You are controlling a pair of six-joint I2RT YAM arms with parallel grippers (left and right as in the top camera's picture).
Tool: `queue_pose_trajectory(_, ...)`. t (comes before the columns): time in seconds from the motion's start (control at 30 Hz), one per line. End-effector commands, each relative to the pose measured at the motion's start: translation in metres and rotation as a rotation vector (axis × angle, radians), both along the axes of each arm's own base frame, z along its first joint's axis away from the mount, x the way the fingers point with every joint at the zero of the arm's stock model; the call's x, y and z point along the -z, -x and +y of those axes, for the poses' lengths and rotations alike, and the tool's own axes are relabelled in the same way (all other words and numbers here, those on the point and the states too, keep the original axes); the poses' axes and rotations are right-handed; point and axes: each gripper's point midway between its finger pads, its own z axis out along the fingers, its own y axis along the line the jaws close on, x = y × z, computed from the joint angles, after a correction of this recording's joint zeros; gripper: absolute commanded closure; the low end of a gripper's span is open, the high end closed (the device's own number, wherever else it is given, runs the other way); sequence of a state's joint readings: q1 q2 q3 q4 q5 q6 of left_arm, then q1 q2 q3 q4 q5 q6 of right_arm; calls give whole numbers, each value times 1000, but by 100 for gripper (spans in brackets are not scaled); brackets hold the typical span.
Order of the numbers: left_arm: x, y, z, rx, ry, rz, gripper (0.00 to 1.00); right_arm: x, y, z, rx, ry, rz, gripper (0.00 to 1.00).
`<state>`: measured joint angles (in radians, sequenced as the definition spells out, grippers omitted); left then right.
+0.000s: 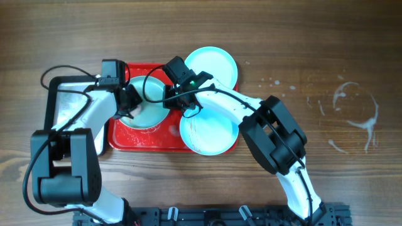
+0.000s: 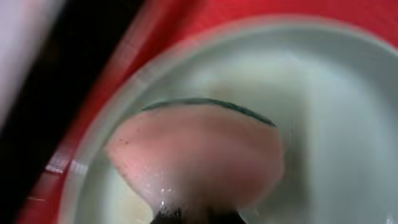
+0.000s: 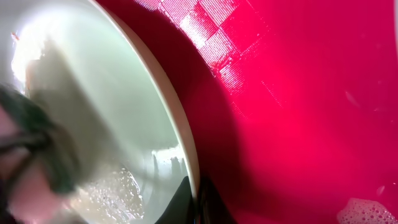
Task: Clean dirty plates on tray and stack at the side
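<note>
My left gripper should sweep the sponge back across toward the plate's rim [image 1: 166, 113] my right gripper holds, since it's close to the plate's rim [image 1: 122, 120] beside the metal pan.
A pale mint plate [image 1: 151, 114] lies on the left half of the red tray [image 1: 144, 142]. My left gripper [image 1: 130, 104] is shut on a pink sponge with a green edge [image 2: 199, 149] and presses it onto this plate [image 2: 336, 112]. My right gripper [image 1: 177, 100] is shut on the plate's right rim [image 3: 186, 155], one finger on each side [image 3: 199, 200]. Soapy foam [image 3: 106, 193] lies on the plate. A second plate [image 1: 210, 135] sits at the tray's front right. A third plate [image 1: 213, 66] lies at the back right, partly over the tray's rim.
A black-rimmed metal pan [image 1: 63, 107] stands just left of the tray, under my left arm. White dried water marks [image 1: 352, 113] show on the wooden table at the far right. A patch of foam [image 3: 364, 211] lies on the tray floor.
</note>
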<state>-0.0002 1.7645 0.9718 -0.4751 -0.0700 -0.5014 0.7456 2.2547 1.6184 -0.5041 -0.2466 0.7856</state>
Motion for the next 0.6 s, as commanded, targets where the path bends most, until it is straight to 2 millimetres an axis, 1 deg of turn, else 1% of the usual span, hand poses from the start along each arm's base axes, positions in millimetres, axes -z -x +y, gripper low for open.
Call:
queue_pose_trajectory(0.0, 17, 23, 57, -115, -324, 87, 96, 32, 20, -7, -19, 58, 74, 96)
queue_pose_trajectory(0.03, 15, 19, 57, -115, -333, 73, 96, 32, 20, -7, -19, 58, 74, 96)
queue_pose_trajectory(0.07, 12, 11, 54, -113, -332, 44, 96, 32, 21, -7, -19, 58, 74, 96)
queue_pose_trajectory(0.1, 11, 3, 49, -99, -318, 15, 96, 32, 21, -7, -21, 58, 73, 96)
queue_pose_trajectory(0.13, 13, -2, 40, -57, -284, 0, 96, 32, 20, -7, -22, 58, 73, 96)
queue_pose_trajectory(0.17, 15, -11, 18, 38, -206, -22, 96, 32, 20, -7, -22, 58, 72, 96)
queue_pose_trajectory(0.27, 18, -21, -30, 221, -28, -61, 96, 32, 20, -7, -25, 59, 71, 96)
queue_pose_trajectory(0.37, 15, -19, -73, 433, 93, -84, 96, 32, 20, -7, -34, 59, 67, 96)
queue_pose_trajectory(0.4, 15, -18, -81, 474, 120, -88, 96, 32, 20, -7, -35, 60, 66, 96)
queue_pose_trajectory(0.43, 12, -15, -95, 542, 183, -100, 96, 32, 20, -7, -35, 60, 66, 96)
queue_pose_trajectory(0.47, 10, -13, -104, 580, 227, -109, 96, 32, 20, -7, -35, 59, 66, 96)
queue_pose_trajectory(0.57, 6, -9, -115, 603, 291, -115, 96, 32, 20, -7, -36, 60, 66, 96)
